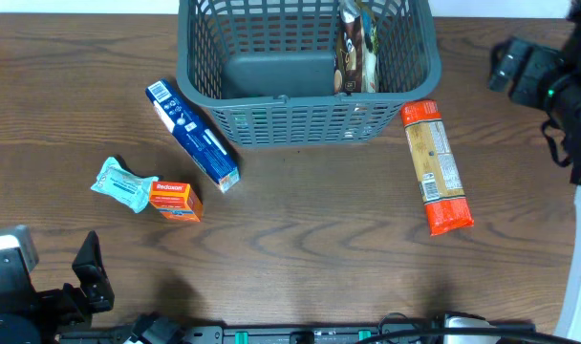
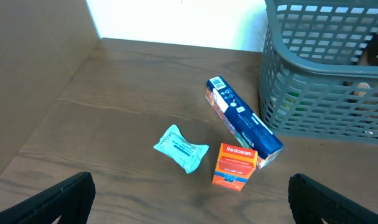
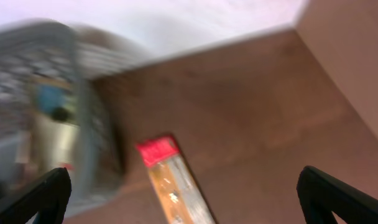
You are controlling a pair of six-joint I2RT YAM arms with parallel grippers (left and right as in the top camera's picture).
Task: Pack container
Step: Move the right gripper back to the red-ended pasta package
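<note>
The right gripper's open fingers are lined up across the orange-and-tan pack's narrow width [image 1: 434,150], so they should go down next to its middle [image 1: 438,167] until they straddle the pack.
The container [image 1: 300,122], a large dark grey lattice basket, stands at the table's back middle with a brown packet [image 1: 357,53] upright inside at its right. It also shows in the left wrist view [image 2: 326,93] and, blurred, in the right wrist view [image 3: 52,99]. A long orange-and-tan pack [image 1: 437,167] lies just right of the basket and shows in the right wrist view [image 3: 176,186]. My left gripper [image 2: 192,208] is open and empty at the front left [image 1: 88,279]. My right gripper [image 3: 183,202] is open and empty, raised at the back right [image 1: 510,65].
A blue box [image 1: 192,134] lies slanted left of the basket. An orange Redoxon box [image 1: 174,200] and a teal packet [image 1: 123,183] lie side by side in front of it. All show in the left wrist view: blue box [image 2: 242,121], orange box [image 2: 235,165], teal packet [image 2: 181,148].
</note>
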